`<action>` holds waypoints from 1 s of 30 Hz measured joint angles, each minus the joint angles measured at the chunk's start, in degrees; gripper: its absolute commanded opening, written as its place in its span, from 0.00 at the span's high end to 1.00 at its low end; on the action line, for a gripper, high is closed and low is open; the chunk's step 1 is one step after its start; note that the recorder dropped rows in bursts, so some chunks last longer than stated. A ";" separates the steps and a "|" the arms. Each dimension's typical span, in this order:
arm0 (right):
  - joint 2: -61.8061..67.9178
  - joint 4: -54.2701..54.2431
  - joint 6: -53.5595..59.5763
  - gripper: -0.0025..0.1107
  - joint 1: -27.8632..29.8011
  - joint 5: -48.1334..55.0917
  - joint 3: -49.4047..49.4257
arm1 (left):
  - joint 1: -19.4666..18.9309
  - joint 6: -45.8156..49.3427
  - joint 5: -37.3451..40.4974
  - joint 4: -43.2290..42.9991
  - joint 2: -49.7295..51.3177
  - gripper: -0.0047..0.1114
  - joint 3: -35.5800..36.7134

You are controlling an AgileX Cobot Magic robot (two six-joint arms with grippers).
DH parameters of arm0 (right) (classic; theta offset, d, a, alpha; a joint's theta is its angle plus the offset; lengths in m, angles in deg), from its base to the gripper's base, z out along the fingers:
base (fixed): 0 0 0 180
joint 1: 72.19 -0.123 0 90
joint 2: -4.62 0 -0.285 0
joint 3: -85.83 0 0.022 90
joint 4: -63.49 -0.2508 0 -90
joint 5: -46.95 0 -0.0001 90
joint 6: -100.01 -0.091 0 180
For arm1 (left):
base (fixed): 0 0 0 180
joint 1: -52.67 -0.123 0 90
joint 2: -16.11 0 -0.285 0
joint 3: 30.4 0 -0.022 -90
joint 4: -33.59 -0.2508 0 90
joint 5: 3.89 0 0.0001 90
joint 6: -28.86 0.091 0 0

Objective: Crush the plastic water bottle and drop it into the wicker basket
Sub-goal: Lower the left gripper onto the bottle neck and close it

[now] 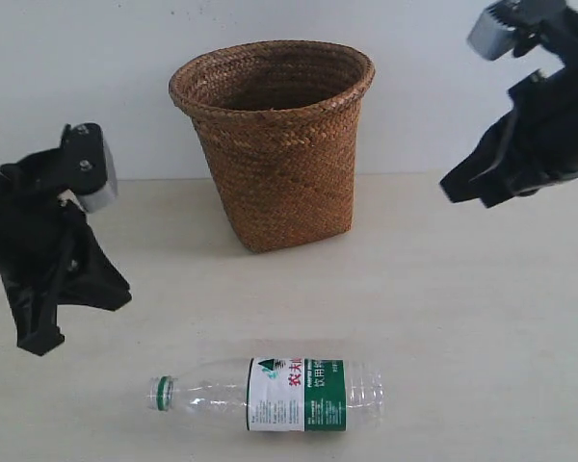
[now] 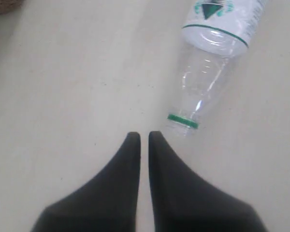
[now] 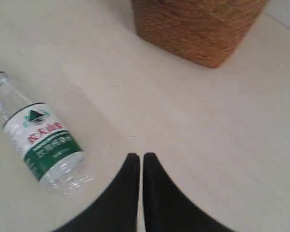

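The bottle's neck point(image 1: 185, 393) lies free and points toward my left gripper, so I should go on lowering and opening the fingers until they sit around the green ring point(image 1: 163, 393).
The plastic water bottle point(image 1: 270, 393) lies on its side near the table's front edge, uncrushed, capless neck with its green ring pointing left. It also shows in the left wrist view point(image 2: 210, 58) and the right wrist view point(image 3: 36, 140). The wicker basket point(image 1: 273, 140) stands upright at the back centre; its base shows in the right wrist view point(image 3: 198, 26). My left gripper point(image 1: 77, 313) hovers at the left, up and left of the bottle's neck, shut and holding nothing point(image 2: 143, 136). High at the right my right gripper point(image 1: 472, 191) hangs shut and empty point(image 3: 137, 158).
A pale beige table point(image 1: 443, 318) carries everything, with a white wall behind it. The basket is the only tall obstacle, standing between the two arms at the back.
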 measured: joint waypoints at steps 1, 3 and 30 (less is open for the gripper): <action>0.65 -0.18 0.26 0.98 -1.56 0.47 0.00 | 0.62 0.87 0.29 0.00 0.62 0.92 0.00; 2.03 -0.40 0.38 0.98 -4.18 1.13 0.00 | 2.02 3.99 1.28 0.00 1.93 0.92 0.00; 18.78 -1.12 0.36 0.98 -15.98 -0.07 0.00 | 7.28 16.34 -1.64 0.42 15.54 0.34 0.20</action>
